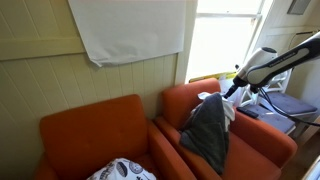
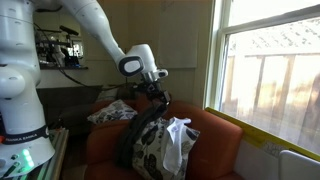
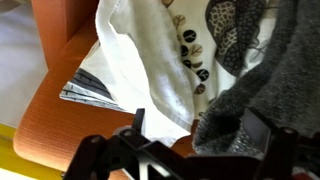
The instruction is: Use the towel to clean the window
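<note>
My gripper should keep going down toward the towel point(image 2: 177, 129) until its open fingers are on both sides of the towel's fold, because the white towel's fold point(image 3: 176, 106) lies uncovered next to the grey cloth.
A white towel point(image 3: 150, 60) and a dark grey knitted cloth point(image 3: 260, 70) hang over a patterned cushion on an orange armchair point(image 3: 60, 120). Both show in both exterior views: towel point(image 2: 177, 140) point(image 1: 229, 110), grey cloth point(image 2: 140, 140) point(image 1: 208, 135). My gripper point(image 3: 200, 128) hovers just above them at the chair back point(image 2: 160, 100) point(image 1: 232, 88). Its fingers are spread wide, with the edge of the grey cloth bunched between them by the right finger. The window point(image 2: 275, 70) point(image 1: 225, 40) is bright, beside the chair.
A second orange armchair point(image 1: 95, 135) with a patterned cushion point(image 1: 122, 171) stands beside the first. A large white sheet of paper point(image 1: 130, 28) hangs on the panelled wall. The window sill has a yellow edge point(image 2: 255, 140). A chair with a blue seat point(image 1: 290, 103) stands by the window.
</note>
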Tool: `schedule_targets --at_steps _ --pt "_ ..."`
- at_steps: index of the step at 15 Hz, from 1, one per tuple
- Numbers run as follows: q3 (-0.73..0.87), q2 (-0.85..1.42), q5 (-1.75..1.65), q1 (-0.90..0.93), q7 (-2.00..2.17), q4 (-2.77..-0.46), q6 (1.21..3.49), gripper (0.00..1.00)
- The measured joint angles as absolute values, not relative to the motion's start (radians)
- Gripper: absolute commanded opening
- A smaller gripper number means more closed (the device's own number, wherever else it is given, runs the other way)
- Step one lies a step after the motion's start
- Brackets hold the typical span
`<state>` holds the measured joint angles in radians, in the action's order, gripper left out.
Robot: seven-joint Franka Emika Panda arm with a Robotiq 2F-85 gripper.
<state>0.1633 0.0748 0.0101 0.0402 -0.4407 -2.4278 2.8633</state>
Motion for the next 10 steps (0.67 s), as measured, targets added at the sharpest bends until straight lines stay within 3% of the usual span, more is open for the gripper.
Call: schedule_targets --at_steps 7,10 --pt "0.09 0.248 0.154 -0.045 -0.731 -2.341 2.885 1.0" --pt "0.068 0.307 0.145 -0.071 -0.762 -2.339 3.03 1.0"
